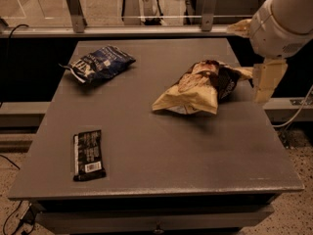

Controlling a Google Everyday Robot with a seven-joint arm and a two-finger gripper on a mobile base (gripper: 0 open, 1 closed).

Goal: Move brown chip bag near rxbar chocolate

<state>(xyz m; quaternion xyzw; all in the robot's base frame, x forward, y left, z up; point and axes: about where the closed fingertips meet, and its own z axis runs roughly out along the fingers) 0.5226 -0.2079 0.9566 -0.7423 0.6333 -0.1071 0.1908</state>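
Note:
My gripper will lift the brown chip bag by its middle, where deep creases (pixel 206 75) gather it, so its wide tan end (pixel 184 101) will sag and spread outward.
The brown chip bag (pixel 195 88), tan with dark brown panels, lies crumpled on the right half of the grey table (pixel 161 146). The rxbar chocolate (pixel 88 154), a flat black bar with a white barcode patch, lies near the front left edge. My gripper (pixel 255 58) hangs at the right edge of the table, just right of the bag's dark end and not touching it. It is open and empty: one tan finger (pixel 266 81) points down and the other pokes out to the left.
A dark blue chip bag (pixel 98 62) lies at the back left of the table. A rail with metal posts (pixel 73 6) runs behind the table. The floor drops away on the right, where a cable (pixel 298 111) hangs.

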